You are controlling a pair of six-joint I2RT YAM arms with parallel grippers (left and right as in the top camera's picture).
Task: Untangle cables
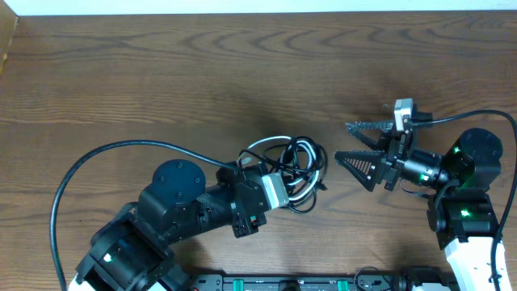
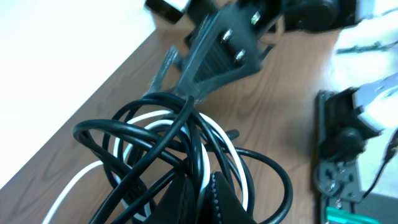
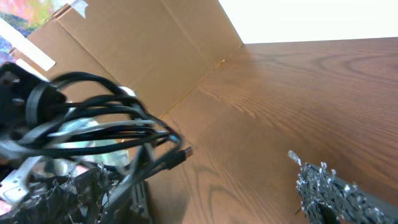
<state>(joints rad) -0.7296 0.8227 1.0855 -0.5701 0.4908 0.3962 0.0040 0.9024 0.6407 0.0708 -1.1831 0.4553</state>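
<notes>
The loops cross in a tight bunch [image 1: 300, 173] in my left gripper. My right gripper should take hold of the black outer loops [image 1: 320, 154] before my left gripper moves back.
The cables [image 1: 296, 168] form a tangled bunch of black cords and one white cord at the table's middle. My left gripper [image 1: 281, 191] is shut on the bunch at its lower left side. In the left wrist view the loops [image 2: 163, 140] fan out above the closed left gripper [image 2: 202, 177], which pinches black and white strands. My right gripper [image 1: 341, 141] stands open just right of the bunch, apart from it. In the right wrist view the cables [image 3: 102, 124] hang at the left, a small plug [image 3: 185, 152] sticking out between the open right gripper's [image 3: 193, 171] fingers.
A cardboard box [image 3: 130, 56] stands along the table's left side, its edge [image 1: 7, 40] at the top left overhead. The left arm's thick black cable [image 1: 89, 166] arcs over the table's left part. An equipment rail [image 1: 283, 283] runs along the front edge.
</notes>
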